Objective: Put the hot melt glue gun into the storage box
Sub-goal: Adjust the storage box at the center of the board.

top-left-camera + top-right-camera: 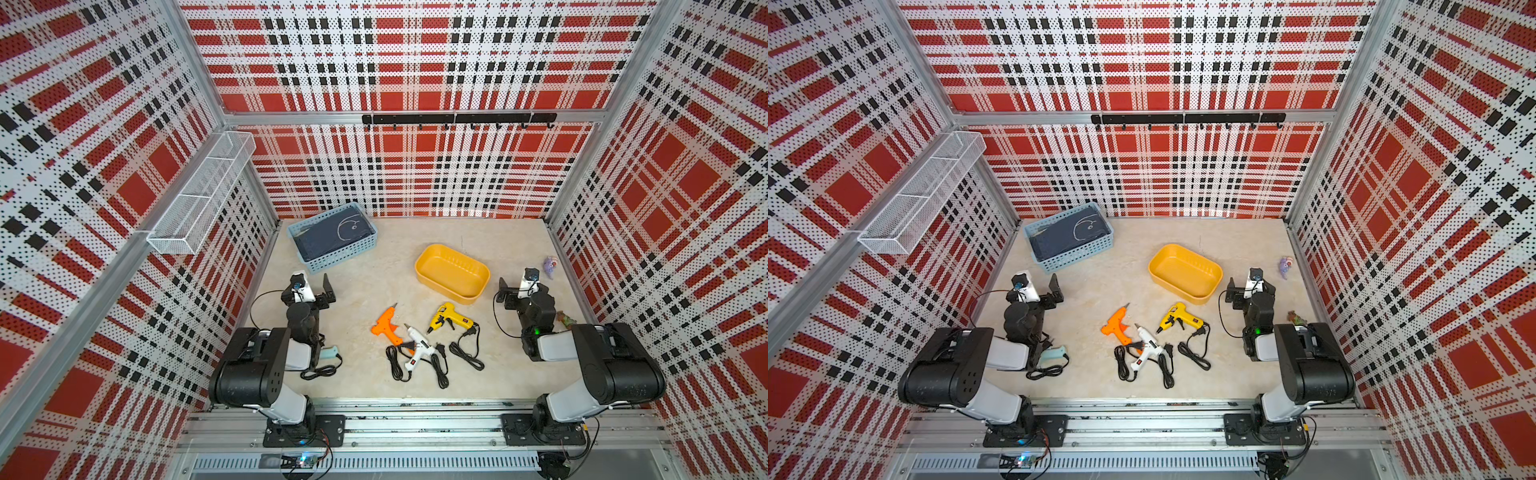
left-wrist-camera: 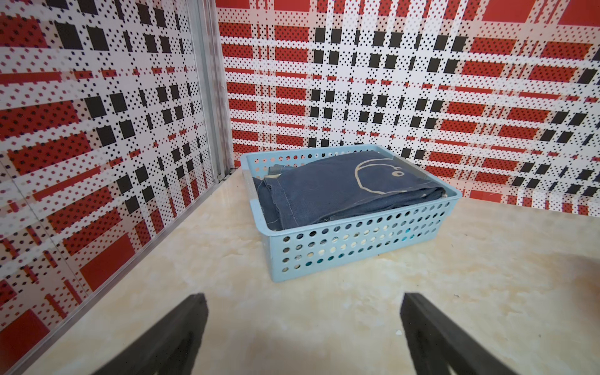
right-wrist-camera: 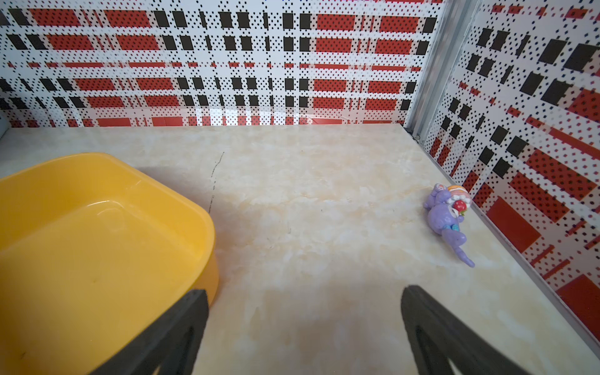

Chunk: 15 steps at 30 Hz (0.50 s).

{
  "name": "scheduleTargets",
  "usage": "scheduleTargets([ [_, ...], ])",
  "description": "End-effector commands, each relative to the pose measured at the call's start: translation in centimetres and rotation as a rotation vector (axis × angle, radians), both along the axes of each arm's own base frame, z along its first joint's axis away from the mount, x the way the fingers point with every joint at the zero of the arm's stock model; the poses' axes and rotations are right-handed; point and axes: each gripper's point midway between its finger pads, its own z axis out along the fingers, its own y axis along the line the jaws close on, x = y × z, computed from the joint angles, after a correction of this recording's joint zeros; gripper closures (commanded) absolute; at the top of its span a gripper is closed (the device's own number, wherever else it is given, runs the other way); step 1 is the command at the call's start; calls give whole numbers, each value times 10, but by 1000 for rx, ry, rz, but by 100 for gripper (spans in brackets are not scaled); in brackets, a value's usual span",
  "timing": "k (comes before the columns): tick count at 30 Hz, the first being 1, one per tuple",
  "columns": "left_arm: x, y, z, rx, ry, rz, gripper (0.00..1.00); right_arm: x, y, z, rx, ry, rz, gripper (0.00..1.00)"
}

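Note:
The storage box (image 1: 452,274) stands crooked and far from the teal glue gun, so the robot's right gripper should first take hold of the box's end rim (image 1: 481,289) and then slide the box nearer.
Three hot melt glue guns lie mid-table with coiled black cords: orange (image 1: 385,326), white (image 1: 419,347) and yellow (image 1: 451,318). A pale teal one (image 1: 330,354) lies beside my left arm. The storage box (image 1: 452,272), a shallow yellow tub, stands empty just behind the yellow gun. My left gripper (image 1: 313,287) hangs open over bare table, left of the guns, nothing between its fingers (image 2: 194,311). My right gripper (image 1: 521,286) is open too, right of the storage box (image 3: 97,253), one finger (image 3: 191,308) by its corner.
A light-blue lattice basket (image 2: 357,240) with folded dark cloth stands at the back left. A purple toy (image 3: 446,217) lies by the right wall, a small brown-green figure (image 1: 566,319) near my right arm. A white wire rack (image 1: 199,195) and a black hook rail (image 1: 457,119) hang on the walls.

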Motion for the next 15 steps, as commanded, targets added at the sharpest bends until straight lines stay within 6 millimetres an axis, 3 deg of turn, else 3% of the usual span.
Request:
scheduleTargets([
  [1,0,6,3,-4,-8,61,1,13,1,13,-5,8,12,0],
  [4,0,22,20,-36,-21,172,1,50,-13,21,3,257,-94,0],
  [6,6,7,34,12,-5,131,1,110,-10,95,20,118,-99,0],
  [7,9,-1,42,28,-2,109,1,103,-12,63,8,319,-131,0],
  [8,11,-5,50,8,1,115,1,89,-15,44,-38,471,-183,0],
  [11,24,-15,65,-56,67,121,0,102,4,66,33,474,-205,0],
  [15,37,-45,73,-99,180,61,11,118,30,67,174,545,-185,0],
])
